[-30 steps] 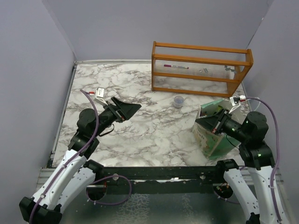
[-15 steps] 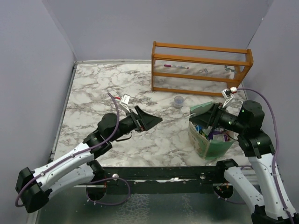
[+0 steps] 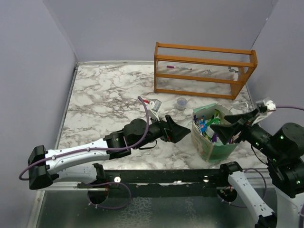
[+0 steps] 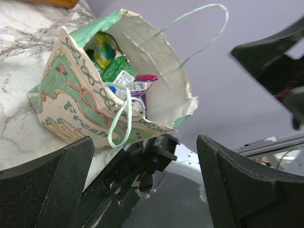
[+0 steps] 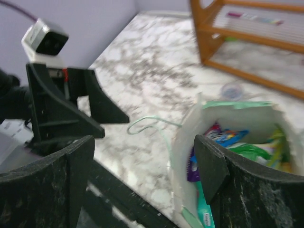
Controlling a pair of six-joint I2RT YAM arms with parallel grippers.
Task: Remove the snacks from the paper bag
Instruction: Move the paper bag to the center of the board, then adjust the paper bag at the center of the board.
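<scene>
The paper bag's thin sides [image 3: 196,134] are standing open, so I expect the bag [image 3: 212,148] to lean over with its snacks inside when my right gripper pulls it.
The paper bag [image 3: 213,144] stands upright with its mouth open at the table's front right. It is mint green with a printed pattern [image 4: 71,107] and a cream inside [image 5: 237,118]. Several snacks [image 3: 207,125] lie in it: green, yellow, purple and blue packets [image 4: 114,71], [image 5: 223,135]. My left gripper [image 3: 183,133] is open, just left of the bag and apart from it, with nothing between its fingers [image 4: 142,142]. My right gripper [image 3: 227,126] is open above the bag's right side, and the bag's left wall shows in its gap [image 5: 142,142].
An orange wooden rack [image 3: 204,71] stands at the back right. A small clear cup [image 3: 181,102] sits between it and the bag. A string handle [image 5: 147,124] sticks out from the bag's left rim, above the marble. Grey walls close in both sides.
The left arm has stretched right across the table to the bag. The right gripper has opened and pulled back to the right. The bag has shifted slightly left and stands open.
</scene>
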